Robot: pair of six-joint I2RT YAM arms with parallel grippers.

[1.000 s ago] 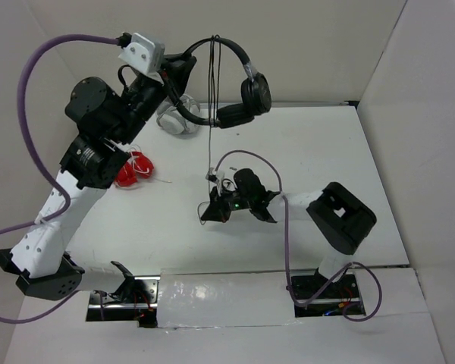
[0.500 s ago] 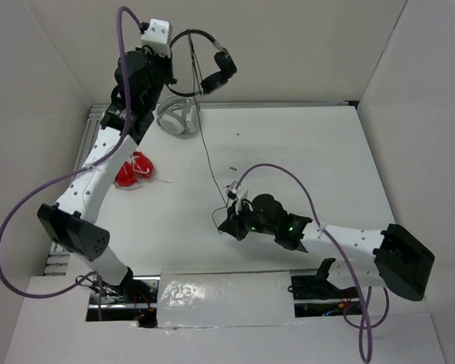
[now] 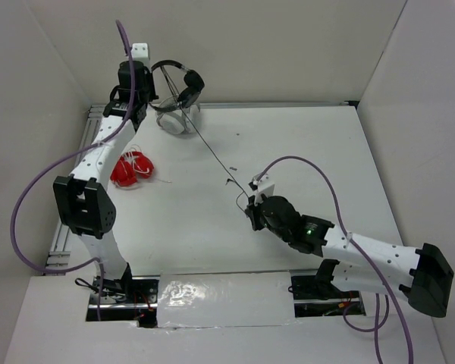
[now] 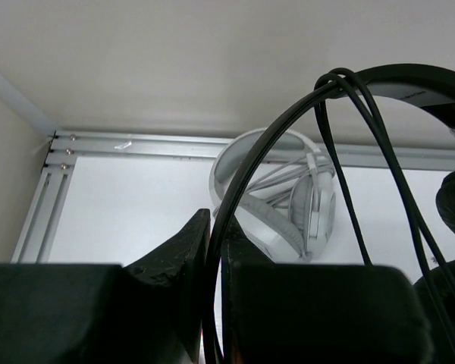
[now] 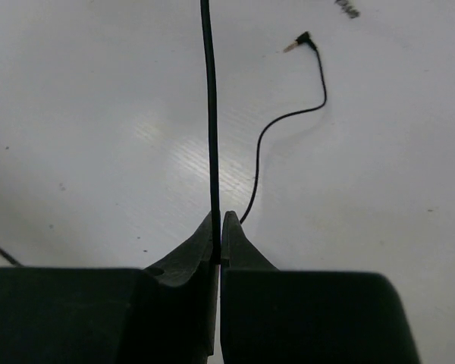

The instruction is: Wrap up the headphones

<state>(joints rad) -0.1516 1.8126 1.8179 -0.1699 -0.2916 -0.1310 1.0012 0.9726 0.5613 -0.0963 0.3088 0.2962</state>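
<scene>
The cable is tight and the black headphones (image 3: 192,80) are by the back wall. So next my left gripper moves them to the middle of the table (image 3: 212,182) while my right gripper swings the cable behind them.
The black headphones (image 3: 183,82) hang in the air at the back left, over the table's far edge. My left gripper (image 3: 153,89) is shut on their thin headband (image 4: 246,163), with cable loops over the band (image 4: 341,80). The thin black cable (image 3: 212,148) runs taut down to my right gripper (image 3: 252,210), which is shut on it (image 5: 210,114) near the table's middle. The cable's tail curls on the table to the plug (image 5: 296,44).
White/grey headphones (image 3: 174,119) lie on the table under the black ones, also in the left wrist view (image 4: 288,189). Red headphones (image 3: 133,170) lie at the left. A small dark bit (image 3: 233,169) lies mid-table. Walls stand close behind and at both sides.
My left arm has swung back and to the left, carrying the headphones away. My right gripper has moved right and nearer with the cable, which is now pulled straight.
</scene>
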